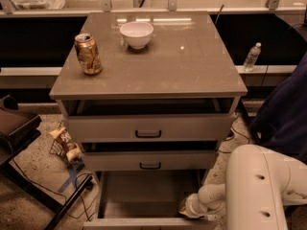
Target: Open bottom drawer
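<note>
I should go on pulling toward me with my gripper, with my fingers at the bottom drawer's front rim [158, 222] and its tray [144, 195] square to the cabinet, until the tray is wide open.
The bottom drawer [144, 223] of the grey cabinet stands pulled far out toward me. Its plain grey tray [144, 195] is open to view, and only the top rim of its front shows at the lower edge; its handle is out of view. My gripper [188, 209] is low at the drawer's right front corner, at the end of my white arm [264, 190], which reaches in from the lower right. The middle drawer [149, 161] and the top drawer [148, 127] each stand slightly out, with black handles.
A can [88, 54] and a white bowl [136, 34] stand on the cabinet top [192, 66]. A snack bag [64, 143] and cables lie on the floor at left beside a dark chair [14, 128]. A water bottle [252, 56] stands at right, near a dark-clothed person [288, 114].
</note>
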Tool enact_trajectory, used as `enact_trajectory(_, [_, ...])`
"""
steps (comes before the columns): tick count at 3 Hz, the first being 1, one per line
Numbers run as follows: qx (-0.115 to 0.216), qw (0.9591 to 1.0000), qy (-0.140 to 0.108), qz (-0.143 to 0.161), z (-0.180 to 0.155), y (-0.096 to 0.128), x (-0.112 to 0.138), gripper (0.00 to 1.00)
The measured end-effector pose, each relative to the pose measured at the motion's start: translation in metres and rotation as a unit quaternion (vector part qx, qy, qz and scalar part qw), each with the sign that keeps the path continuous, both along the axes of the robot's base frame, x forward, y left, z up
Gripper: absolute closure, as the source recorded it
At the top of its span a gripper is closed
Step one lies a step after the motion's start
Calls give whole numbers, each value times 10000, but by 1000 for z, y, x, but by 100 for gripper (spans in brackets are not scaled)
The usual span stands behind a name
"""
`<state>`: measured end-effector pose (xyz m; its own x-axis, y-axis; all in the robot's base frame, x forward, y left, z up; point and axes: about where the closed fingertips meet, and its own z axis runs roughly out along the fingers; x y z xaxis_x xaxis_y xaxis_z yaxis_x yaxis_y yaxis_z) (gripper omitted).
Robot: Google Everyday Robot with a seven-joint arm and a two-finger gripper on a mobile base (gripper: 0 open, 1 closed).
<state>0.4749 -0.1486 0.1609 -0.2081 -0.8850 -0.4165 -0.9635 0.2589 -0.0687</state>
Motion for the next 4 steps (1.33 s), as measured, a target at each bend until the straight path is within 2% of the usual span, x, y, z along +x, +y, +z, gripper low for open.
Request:
enact_trajectory(1, [29, 9991, 421, -67, -10, -6, -40, 100])
enact_trajectory(3, [27, 9986, 529, -35, -7, -6, -50, 100])
enact_trajectory(4, [-12, 9948, 989, 256, -8, -10, -88, 100])
